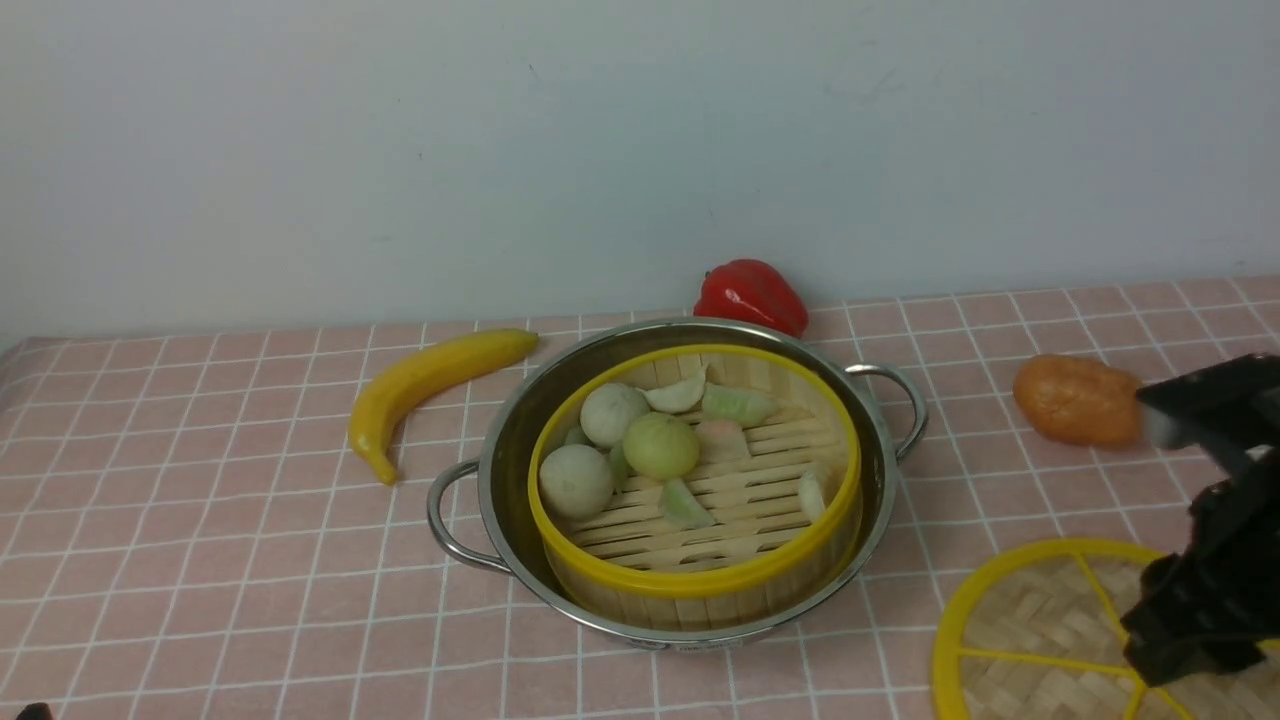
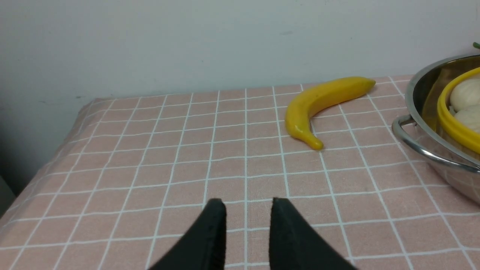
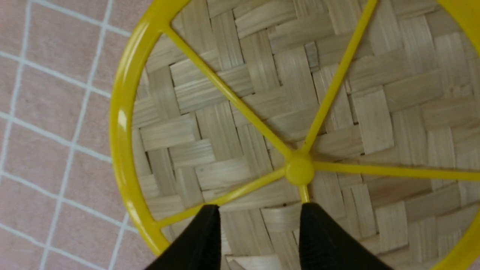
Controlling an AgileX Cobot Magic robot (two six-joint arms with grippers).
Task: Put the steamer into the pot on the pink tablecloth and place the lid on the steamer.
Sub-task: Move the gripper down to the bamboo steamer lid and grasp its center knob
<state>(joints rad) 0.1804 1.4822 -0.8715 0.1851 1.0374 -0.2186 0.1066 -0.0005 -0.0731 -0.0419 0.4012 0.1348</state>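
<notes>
The lid's yellow rim [image 1: 949, 640] is a close match for the steamer's rim [image 1: 696, 583]. The lid will catch and drag the pot a little when I push the lid on.
The steamer [image 1: 690, 583] sits inside the pot [image 1: 505, 450] on the pink tablecloth [image 1: 200, 520], with several buns and dumplings [image 1: 660, 445] on its slatted floor. The lid [image 1: 1040, 620] lies flat on the cloth at the front right, apart from the pot. My right gripper [image 1: 1165, 640] is open just above the lid [image 3: 262, 93], its fingertips beside the yellow hub [image 3: 299, 170] and holding nothing [image 3: 258, 208]. My left gripper [image 2: 247, 202] is open and empty over bare cloth, left of the pot [image 2: 455, 174] and steamer [image 2: 450, 120].
A yellow banana [image 1: 430, 385] lies left of the pot. A red pepper [image 1: 752, 295] sits behind the pot by the wall. An orange food item [image 1: 1078, 400] lies at the right, behind the lid. The cloth's left edge drops off in the left wrist view [image 2: 45, 168].
</notes>
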